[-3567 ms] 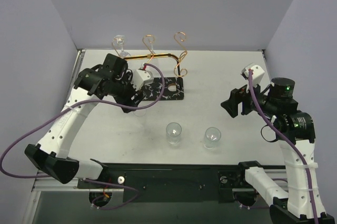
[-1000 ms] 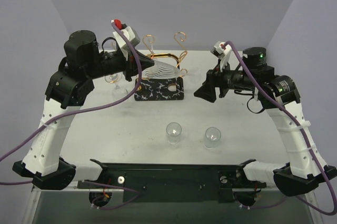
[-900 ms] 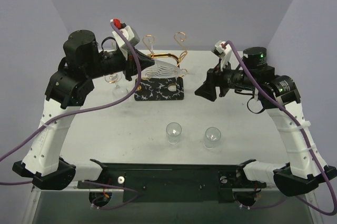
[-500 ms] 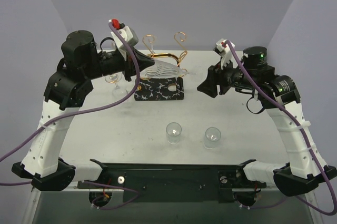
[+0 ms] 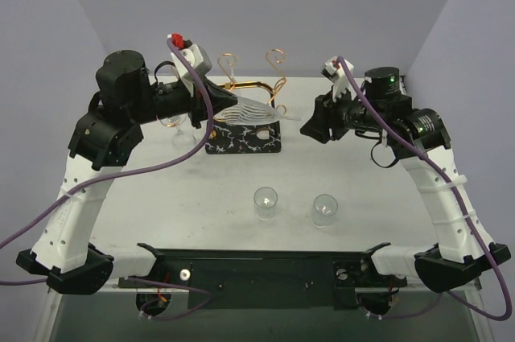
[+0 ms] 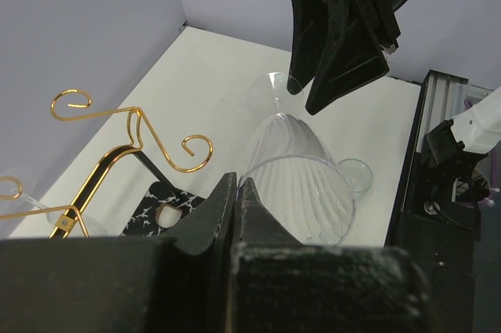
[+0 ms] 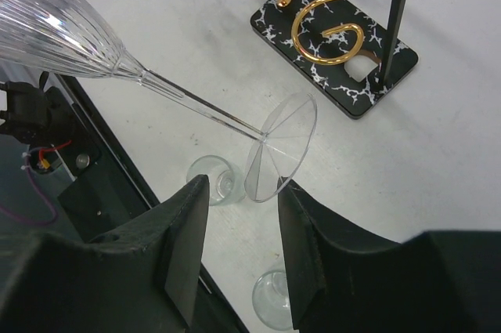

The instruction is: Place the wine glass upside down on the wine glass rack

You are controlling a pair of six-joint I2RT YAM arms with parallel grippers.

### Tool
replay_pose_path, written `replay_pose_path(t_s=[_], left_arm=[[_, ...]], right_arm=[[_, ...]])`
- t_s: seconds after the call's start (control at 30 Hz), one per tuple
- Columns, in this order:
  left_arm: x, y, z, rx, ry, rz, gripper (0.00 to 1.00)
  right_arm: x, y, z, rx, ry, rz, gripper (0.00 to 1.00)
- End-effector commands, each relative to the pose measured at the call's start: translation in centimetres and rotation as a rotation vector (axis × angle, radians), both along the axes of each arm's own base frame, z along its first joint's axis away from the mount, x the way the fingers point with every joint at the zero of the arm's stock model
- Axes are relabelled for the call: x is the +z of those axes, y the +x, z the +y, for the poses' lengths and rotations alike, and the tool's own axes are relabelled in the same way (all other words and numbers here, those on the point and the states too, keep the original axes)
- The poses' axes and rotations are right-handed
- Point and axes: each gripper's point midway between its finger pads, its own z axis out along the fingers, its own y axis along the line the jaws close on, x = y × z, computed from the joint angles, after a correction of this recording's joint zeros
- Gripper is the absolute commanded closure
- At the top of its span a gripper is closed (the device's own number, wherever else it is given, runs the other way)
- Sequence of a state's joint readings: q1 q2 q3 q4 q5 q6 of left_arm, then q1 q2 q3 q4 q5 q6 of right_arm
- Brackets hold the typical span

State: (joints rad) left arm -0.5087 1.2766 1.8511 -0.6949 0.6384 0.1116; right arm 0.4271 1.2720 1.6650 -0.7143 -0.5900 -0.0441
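Next, my right gripper takes the round foot (image 7: 283, 145) of the wine glass and turns the bowl down for the rack, because my left gripper is holding the wine glass by the bowl's rim (image 6: 249, 171).
The wine glass (image 5: 251, 111) lies on its side in the air above the wine glass rack (image 5: 245, 138), its stem pointing right. My left gripper (image 5: 216, 112) is shut on the rim of its ribbed bowl (image 6: 301, 172), with the fingertips (image 6: 223, 192) pinched together on the rim. The glass's round foot (image 7: 280, 149) sits between the tips of my right gripper (image 7: 244, 186), whose jaws stand apart on either side of it. The rack's gold wire loops (image 6: 133, 133) and black veined base (image 7: 329, 43) are below the glass.
Two more clear glasses stand upright on the table, one (image 5: 265, 201) near the front middle and one (image 5: 324, 209) to its right. Another glass (image 5: 172, 120) shows behind my left arm beside the rack. The black rail (image 5: 265, 261) runs along the near edge.
My right gripper has moved left up to the glass's foot and its jaws have narrowed. The left arm has lifted the glass's stem end slightly toward the right.
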Motion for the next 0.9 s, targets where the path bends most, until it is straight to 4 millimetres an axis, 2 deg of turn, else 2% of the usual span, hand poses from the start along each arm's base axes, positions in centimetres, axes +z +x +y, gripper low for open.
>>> replay_pose_path(t_s=[0.0, 0.17, 0.3, 0.4, 0.57, 0.77, 0.87], left_arm=[[2.2, -1.4, 0.1, -0.032, -0.051, -0.062, 1.0], [2.0, -1.6, 0.0, -0.046, -0.053, -0.055, 1.0], [1.3, -1.6, -0.2, -0.062, -0.045, -0.043, 1.0], [0.2, -1.4, -0.4, -0.068, -0.024, -0.036, 1.0], [-1.8, -0.9, -0.5, -0.071, 0.021, -0.035, 0.99], [-3.3, -0.4, -0.6, -0.072, 0.051, -0.029, 0.85], [-3.6, -0.3, -0.5, -0.073, 0.063, -0.035, 0.74]], right_arm=[[1.5, 0.3, 0.3, -0.003, 0.025, -0.037, 0.65], [1.1, 0.8, 0.4, -0.015, 0.02, -0.024, 0.74], [1.2, 1.2, 0.2, -0.043, 0.015, -0.022, 0.86], [1.4, 1.6, -0.2, -0.075, 0.01, -0.029, 0.99], [1.8, 2.1, -1.2, -0.128, 0.0, -0.05, 1.0], [2.0, 2.2, -1.9, -0.166, 0.017, -0.038, 1.0], [2.1, 2.2, -2.5, -0.182, 0.017, -0.044, 1.0]])
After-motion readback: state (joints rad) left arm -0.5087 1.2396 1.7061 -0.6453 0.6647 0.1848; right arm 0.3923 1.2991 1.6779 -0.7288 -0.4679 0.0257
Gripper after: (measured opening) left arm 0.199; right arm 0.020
